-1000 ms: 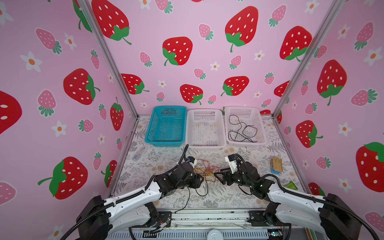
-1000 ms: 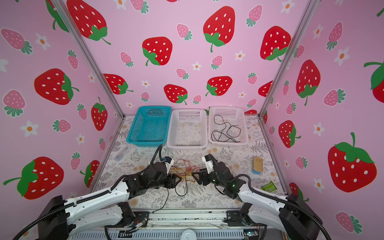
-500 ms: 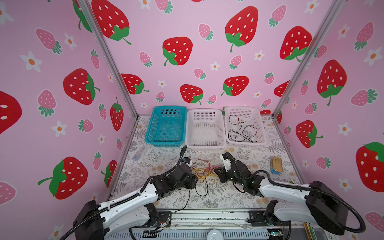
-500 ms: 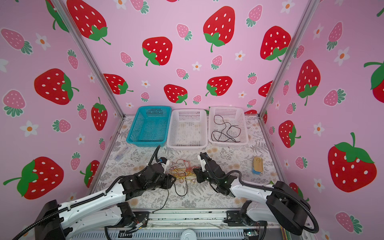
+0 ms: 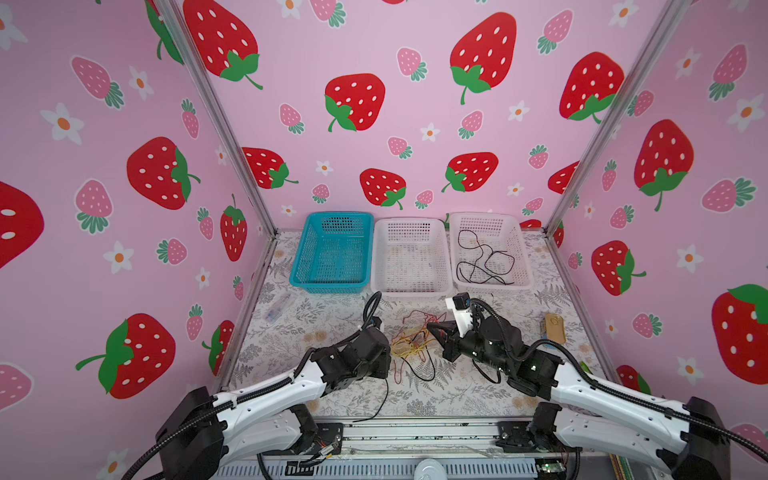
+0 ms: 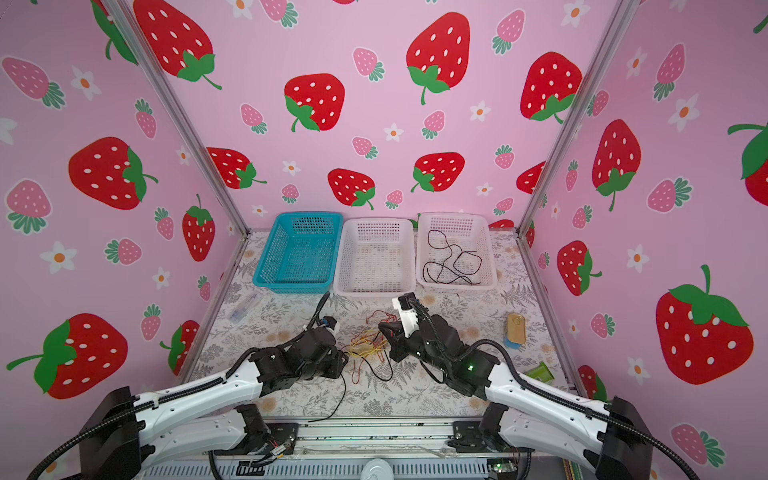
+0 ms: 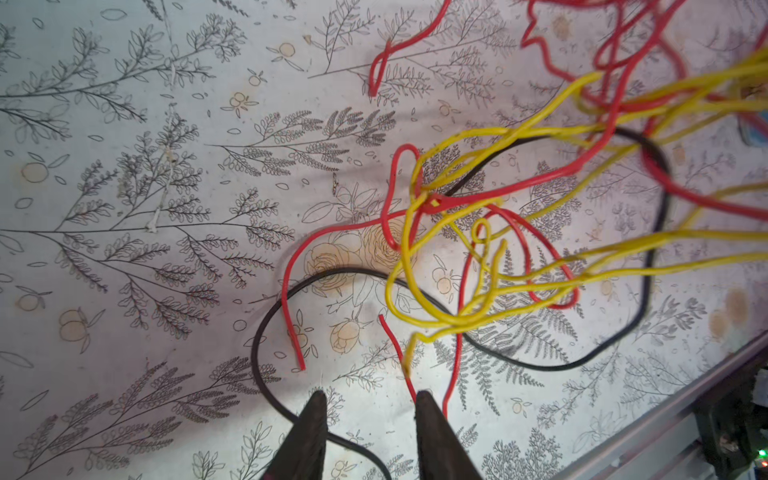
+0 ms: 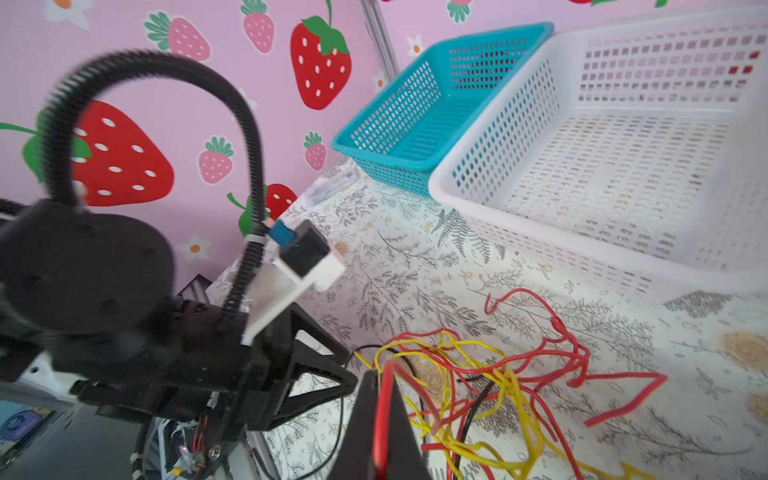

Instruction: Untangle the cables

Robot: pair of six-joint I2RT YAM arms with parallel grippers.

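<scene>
My left gripper should take hold of the red cable [image 8: 412,380] next to my right gripper, because the red cable in my right gripper still goes through the yellow loops [image 7: 436,201].
The cables [image 5: 411,345] [image 6: 369,345] lie as a red, yellow and black tangle on the floral mat between my two grippers. My right gripper [image 8: 382,399] [image 5: 432,329] is shut on a red cable [image 8: 380,415] at the tangle's right edge, and the strand runs up between its fingers. My left gripper [image 7: 370,401] [image 5: 387,360] is open at the tangle's left edge. A black cable [image 7: 266,374] passes under one of its fingers [image 7: 313,419], and a red end reaches the other fingertip. Another black cable [image 5: 484,259] lies loose in the right white basket [image 5: 524,257].
A blue basket [image 5: 332,286] and a middle white basket [image 5: 411,291] stand along the back with the right one. A clear plastic item [image 5: 276,309] lies at the left, a tan object [image 5: 554,326] and a green one [image 5: 586,368] at the right. The metal rail [image 5: 415,432] runs along the front.
My right gripper has shut on the red cable at the tangle. My left gripper's fingers have come closer together and stay apart.
</scene>
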